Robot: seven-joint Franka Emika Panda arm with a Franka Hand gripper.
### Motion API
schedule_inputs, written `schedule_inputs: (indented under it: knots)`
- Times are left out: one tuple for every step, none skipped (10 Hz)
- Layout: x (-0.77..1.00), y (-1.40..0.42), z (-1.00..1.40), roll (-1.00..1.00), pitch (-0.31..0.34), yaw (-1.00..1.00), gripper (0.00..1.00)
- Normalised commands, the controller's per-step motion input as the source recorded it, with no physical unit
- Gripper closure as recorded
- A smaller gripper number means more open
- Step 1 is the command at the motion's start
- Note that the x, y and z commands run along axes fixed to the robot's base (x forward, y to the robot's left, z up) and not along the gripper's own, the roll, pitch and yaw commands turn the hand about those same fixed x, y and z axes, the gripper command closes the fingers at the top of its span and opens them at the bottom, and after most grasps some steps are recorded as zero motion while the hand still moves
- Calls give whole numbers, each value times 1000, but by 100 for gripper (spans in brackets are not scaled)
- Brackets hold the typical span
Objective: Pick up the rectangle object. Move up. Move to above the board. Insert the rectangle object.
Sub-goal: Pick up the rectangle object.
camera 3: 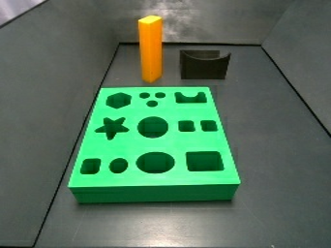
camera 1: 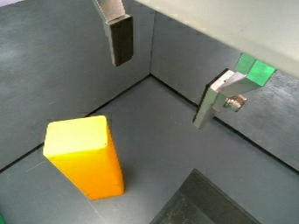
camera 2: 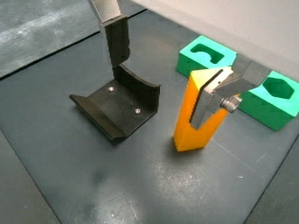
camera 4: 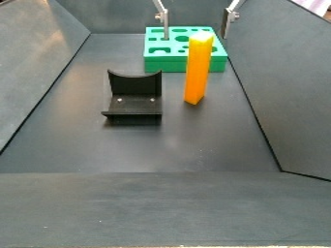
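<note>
I expect the orange block to go down into the board's largest rectangular cut-out (camera 3: 204,161) when I lower it, because the cut-out matches the oblong top of the orange block (camera 3: 150,50).
The rectangle object (camera 3: 153,48) is a tall orange block that stands upright on the dark floor, just beyond the board's far edge. It also shows in both wrist views (camera 1: 84,156) (camera 2: 191,114) and in a side view (camera 4: 196,68). The board (camera 3: 158,186) is a flat green slab with several shaped cut-outs; parts of it show too (camera 2: 201,58) (camera 4: 158,63) (camera 1: 254,70). My gripper (camera 4: 196,15) hangs open above the orange block, with nothing between its fingers (camera 1: 121,39) (camera 2: 114,39). In a wrist view one finger overlaps the block's top.
The fixture (camera 2: 117,107), a dark bracket with a curved notch (camera 3: 203,64) (camera 4: 132,97), stands on the floor beside the orange block. Sloping grey walls (camera 4: 52,68) close in the floor on both sides.
</note>
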Motion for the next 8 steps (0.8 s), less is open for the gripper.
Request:
schedule_inputs:
  knots:
    - [-346, -126, -306, 416, -40, -254, 0]
    - [131, -634, -97, 107, -63, -569, 0]
    - [6, -229, -77, 20, 0, -954, 0]
    - [0, -226, -129, 0, 0, -971, 0]
    - [0, -391, -226, 0, -59, -843, 0]
    - [0, -440, -280, 0, -99, -794, 0]
    - [-49, -497, -403, -14, -110, -689, 0]
    - [-169, -523, -520, -97, -107, -566, 0]
